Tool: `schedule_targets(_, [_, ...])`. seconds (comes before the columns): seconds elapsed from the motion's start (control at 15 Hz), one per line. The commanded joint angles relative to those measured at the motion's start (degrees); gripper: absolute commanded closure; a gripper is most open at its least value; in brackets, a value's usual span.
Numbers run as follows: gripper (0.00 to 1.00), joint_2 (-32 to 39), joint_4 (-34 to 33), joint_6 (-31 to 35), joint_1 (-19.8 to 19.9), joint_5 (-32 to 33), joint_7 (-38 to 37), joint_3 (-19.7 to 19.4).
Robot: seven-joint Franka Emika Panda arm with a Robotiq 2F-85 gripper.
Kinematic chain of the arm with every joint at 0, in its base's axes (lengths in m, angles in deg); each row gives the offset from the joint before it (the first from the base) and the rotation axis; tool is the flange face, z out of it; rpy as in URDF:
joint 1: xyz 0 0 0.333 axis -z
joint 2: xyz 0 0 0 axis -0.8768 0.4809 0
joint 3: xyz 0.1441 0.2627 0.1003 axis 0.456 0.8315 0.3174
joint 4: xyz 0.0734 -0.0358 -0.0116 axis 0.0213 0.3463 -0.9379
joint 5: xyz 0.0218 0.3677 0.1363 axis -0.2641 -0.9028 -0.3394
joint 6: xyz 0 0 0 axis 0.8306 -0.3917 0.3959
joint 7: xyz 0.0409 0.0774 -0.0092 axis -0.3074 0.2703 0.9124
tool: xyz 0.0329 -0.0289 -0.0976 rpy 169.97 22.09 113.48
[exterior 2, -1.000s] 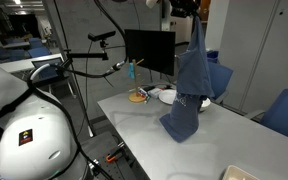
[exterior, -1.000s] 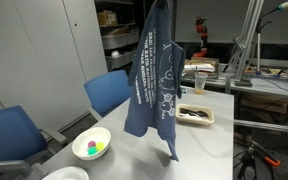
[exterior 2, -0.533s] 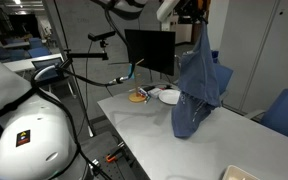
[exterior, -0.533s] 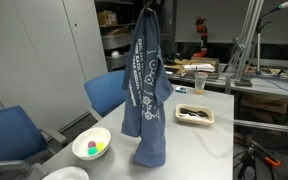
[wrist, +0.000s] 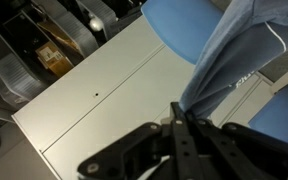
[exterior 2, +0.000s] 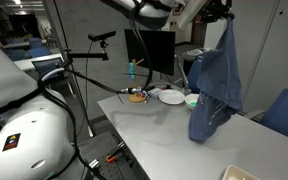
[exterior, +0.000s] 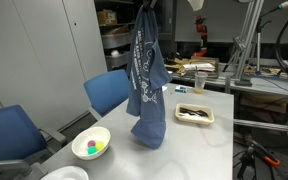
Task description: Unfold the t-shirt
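Observation:
Next, I bring my gripper down toward the open table edge (exterior 2: 134, 122) to lay the t-shirt out, because it hangs upright with its lower end bunched (exterior 2: 206, 127) against the table.
A blue t-shirt with white print hangs in both exterior views (exterior: 148, 75) (exterior 2: 216, 85), held up by one top corner. Its lower end bunches on the grey table (exterior: 199, 150). My gripper (wrist: 179, 112) is shut on the shirt's cloth (wrist: 239, 55) in the wrist view. In the exterior views the gripper sits at the very top of the picture (exterior: 145, 4) (exterior 2: 222, 12), high above the table, mostly cut off.
A white bowl (exterior: 91, 145) with small coloured things stands near the table's front corner. A tray (exterior: 195, 115) with dark items lies behind the shirt. Blue chairs (exterior: 112, 92) stand beside the table. A plate (exterior 2: 170, 97) and monitor (exterior 2: 144, 50) sit at the far end.
The hanging shirt has swung and shifted sideways across the table. Its spread lower half has collapsed into a narrower hanging bundle resting on the table.

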State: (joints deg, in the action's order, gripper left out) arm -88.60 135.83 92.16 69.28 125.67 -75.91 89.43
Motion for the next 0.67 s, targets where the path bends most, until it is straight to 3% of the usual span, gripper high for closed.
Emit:
schedule_targets(0.0, [0.99,-0.7,-1.6,1.1,1.8,6.2,-7.9,1.5])
schedule_targets(0.13, [0.99,1.2,-1.5,-0.7,1.5,10.3,-11.3,2.8])
schedule_targets(0.27, [0.99,5.6,1.2,-0.1,-0.5,6.3,-7.9,2.4])
schedule_targets(0.47, [0.99,11.9,6.3,5.5,-0.3,5.6,-9.4,1.5])
schedule_targets(0.6, [0.99,17.2,9.0,12.0,0.3,8.4,-12.2,1.1])
